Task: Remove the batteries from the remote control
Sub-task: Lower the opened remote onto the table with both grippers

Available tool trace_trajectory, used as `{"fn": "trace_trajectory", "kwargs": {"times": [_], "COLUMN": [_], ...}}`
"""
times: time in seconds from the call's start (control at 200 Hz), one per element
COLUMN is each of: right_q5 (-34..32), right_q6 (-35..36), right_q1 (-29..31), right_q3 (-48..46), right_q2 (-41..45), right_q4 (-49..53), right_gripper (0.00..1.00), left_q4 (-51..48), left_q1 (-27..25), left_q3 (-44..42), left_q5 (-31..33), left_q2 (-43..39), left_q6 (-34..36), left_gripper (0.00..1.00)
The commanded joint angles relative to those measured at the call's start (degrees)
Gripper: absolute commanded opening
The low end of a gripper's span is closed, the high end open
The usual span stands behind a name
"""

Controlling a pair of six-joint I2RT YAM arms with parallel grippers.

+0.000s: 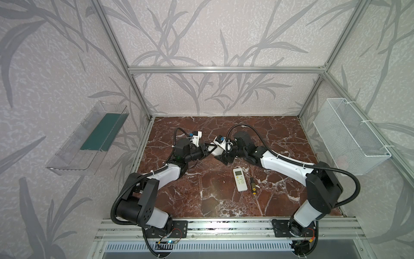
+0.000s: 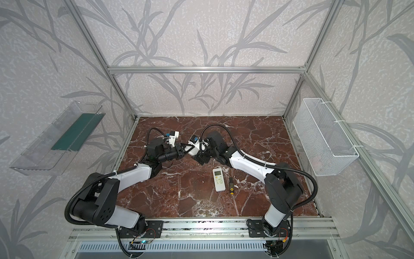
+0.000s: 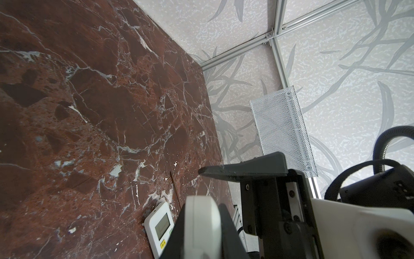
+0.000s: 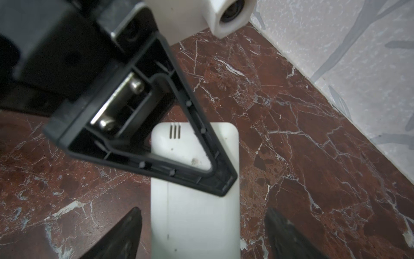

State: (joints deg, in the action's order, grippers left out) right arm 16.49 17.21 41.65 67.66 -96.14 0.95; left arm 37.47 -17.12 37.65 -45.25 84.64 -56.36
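Observation:
My left gripper's finger is across the remote control's flat back (image 4: 196, 211). Next, my right gripper grabs the remote control's side edges (image 4: 237, 228) and puts the remote control down with its back facing up.
My left gripper (image 3: 201, 215) is shut on a white remote control (image 3: 202, 226) held above the table, one black finger on each flat face. The right wrist view shows the remote's plain back (image 4: 195, 213), with the left gripper's triangular finger (image 4: 201, 157) lying across it. My right gripper (image 4: 201, 237) is open, its fingertips (image 4: 125, 233) either side of the remote with gaps. In both top views the two grippers meet at mid-table, left gripper (image 1: 208, 150), right gripper (image 1: 221, 157). The batteries are hidden.
A second white remote (image 1: 240, 179) lies screen up on the marble table (image 1: 201, 197), with a black-and-yellow screwdriver (image 1: 252, 182) beside it. A white mesh basket (image 1: 349, 136) hangs on the right wall. A clear tray (image 1: 85, 139) hangs on the left wall.

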Motion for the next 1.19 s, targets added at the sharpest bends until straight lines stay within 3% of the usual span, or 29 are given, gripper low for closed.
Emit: {"fn": "trace_trajectory", "kwargs": {"times": [0.0,0.705,0.825,0.935,0.99,1.19], "right_q5": [0.3,2.8,2.8,2.8,2.8,4.2], "right_q6": [0.5,3.5,5.3,8.2,9.5,12.6], "right_q1": [0.3,0.3,0.3,0.3,0.3,0.3], "right_q3": [2.4,4.8,4.9,4.9,5.1,4.8], "right_q2": [-1.3,-4.8,-4.8,-5.2,-5.6,-7.3], "right_q4": [1.6,4.6,5.3,6.6,7.6,9.2], "right_gripper": [0.83,0.42,0.40,0.40,0.40,0.40], "left_q4": [0.3,0.4,-1.4,-8.4,-14.3,-37.1], "left_q1": [0.1,0.2,0.2,0.9,1.5,3.7], "left_q3": [-0.4,-2.2,-2.5,-2.0,-1.4,2.6], "left_q5": [-1.8,-0.3,0.6,3.9,6.9,21.0], "left_q2": [-2.2,-1.7,-2.3,-3.9,-5.2,-11.4], "left_q6": [1.8,2.5,3.0,5.2,7.0,15.2], "left_gripper": [0.00,0.01,0.23,0.63,0.76,0.98]}}
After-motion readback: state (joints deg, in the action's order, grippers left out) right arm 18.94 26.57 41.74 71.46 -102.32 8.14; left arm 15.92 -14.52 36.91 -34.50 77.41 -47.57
